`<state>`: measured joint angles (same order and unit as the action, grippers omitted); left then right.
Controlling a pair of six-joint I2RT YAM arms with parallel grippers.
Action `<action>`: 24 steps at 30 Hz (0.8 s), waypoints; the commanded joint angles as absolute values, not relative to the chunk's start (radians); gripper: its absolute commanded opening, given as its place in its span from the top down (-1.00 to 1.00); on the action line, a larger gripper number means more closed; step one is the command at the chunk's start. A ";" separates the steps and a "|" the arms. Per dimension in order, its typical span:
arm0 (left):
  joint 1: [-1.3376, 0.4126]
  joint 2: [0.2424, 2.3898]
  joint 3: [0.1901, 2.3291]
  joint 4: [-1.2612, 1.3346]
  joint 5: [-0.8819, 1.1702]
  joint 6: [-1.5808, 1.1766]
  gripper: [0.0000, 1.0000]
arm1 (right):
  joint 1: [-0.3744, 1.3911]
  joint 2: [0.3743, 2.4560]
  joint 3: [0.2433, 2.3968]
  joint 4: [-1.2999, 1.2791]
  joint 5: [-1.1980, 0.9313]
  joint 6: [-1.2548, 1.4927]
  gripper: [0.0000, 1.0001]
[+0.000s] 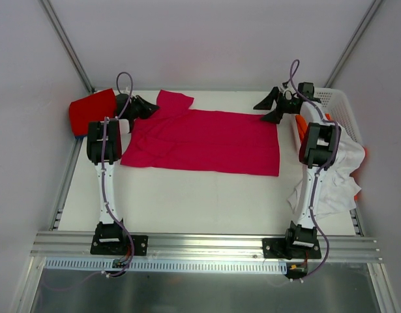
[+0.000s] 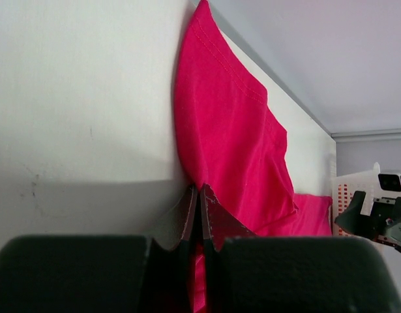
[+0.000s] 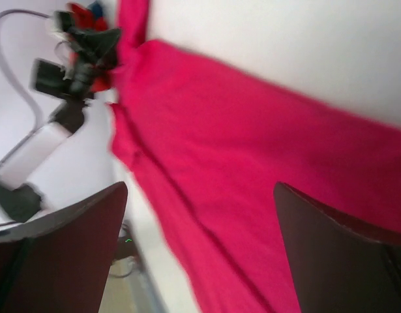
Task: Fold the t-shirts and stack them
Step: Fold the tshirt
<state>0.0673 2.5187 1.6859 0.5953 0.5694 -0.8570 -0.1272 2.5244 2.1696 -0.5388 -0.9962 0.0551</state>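
Note:
My right gripper should back off and point straight down over the t-shirt's corner (image 1: pixel 274 126) by the basket before it pinches, because it is slanting across the flat crimson-pink t-shirt (image 1: pixel 242 125).
A large crimson-pink t-shirt (image 1: pixel 207 140) lies spread across the middle of the table, one sleeve (image 1: pixel 173 100) pointing to the far edge. My left gripper (image 1: pixel 145 106) is at its far left part, shut on the cloth. In the left wrist view, a strip of pink t-shirt (image 2: pixel 233 143) shows between the closed left gripper (image 2: pixel 200 195) jaws. My right gripper (image 1: pixel 272 107) hovers over the shirt's far right corner. It stands wide open (image 3: pixel 200 189) with only the t-shirt (image 3: pixel 252 150) below. A folded red t-shirt (image 1: pixel 92 111) lies at the far left.
A white lattice basket (image 1: pixel 340 107) stands at the far right. A white t-shirt (image 1: pixel 337 176) hangs over its near side beside the right arm, with orange cloth (image 1: pixel 303 124) showing at the basket. The metal rail (image 1: pixel 207 244) runs along the near edge.

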 commanded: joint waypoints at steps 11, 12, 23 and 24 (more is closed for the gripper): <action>0.080 2.462 1.654 0.650 0.581 -0.856 1.00 | -0.066 2.442 2.431 -0.423 -1.056 0.114 -0.99; 0.080 2.464 1.654 0.650 0.580 -0.856 1.00 | -0.063 2.456 2.431 -0.533 -0.958 0.069 -0.99; 0.080 2.462 1.654 0.652 0.581 -0.854 1.00 | -0.008 2.431 2.387 -0.960 0.222 -0.190 -0.99; 0.080 2.462 1.654 0.652 0.581 -0.854 1.00 | -0.006 2.430 2.375 -0.971 0.219 -0.193 -0.99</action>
<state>0.0673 2.5187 1.6691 0.6273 0.5690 -0.8642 0.0113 2.4989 2.4016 -0.8669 -0.0578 -0.1246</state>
